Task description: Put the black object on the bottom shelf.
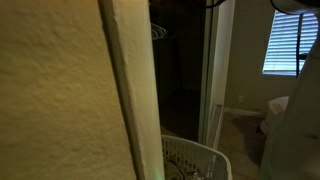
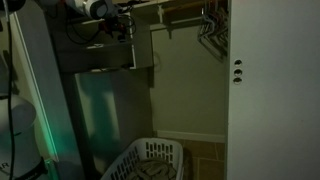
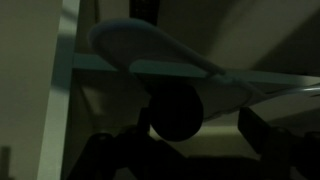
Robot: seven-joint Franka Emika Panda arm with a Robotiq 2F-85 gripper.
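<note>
My gripper should reach further (image 3: 184,122) around the black object before it closes and lifts it, as the black object (image 3: 176,110) sits shallow and off-center at my open fingers' ends.
In the dark wrist view a round black object (image 3: 175,112) sits between my gripper's fingers (image 3: 203,125), close against the left finger and apart from the right one. The gripper is open. Just beyond the object is a pale shelf edge (image 3: 250,78) with a pale curved thing (image 3: 140,45) lying on it. In an exterior view the arm reaches in from the upper left, and the gripper (image 2: 128,30) is high up by the grey shelf unit (image 2: 105,62) in the closet. The black object cannot be made out there.
A white laundry basket (image 2: 150,160) stands on the closet floor below; it also shows in an exterior view (image 1: 195,160). Hangers (image 2: 210,30) hang on a rod. A white door (image 2: 275,90) is to the side. A wall edge (image 1: 125,90) blocks much of one view.
</note>
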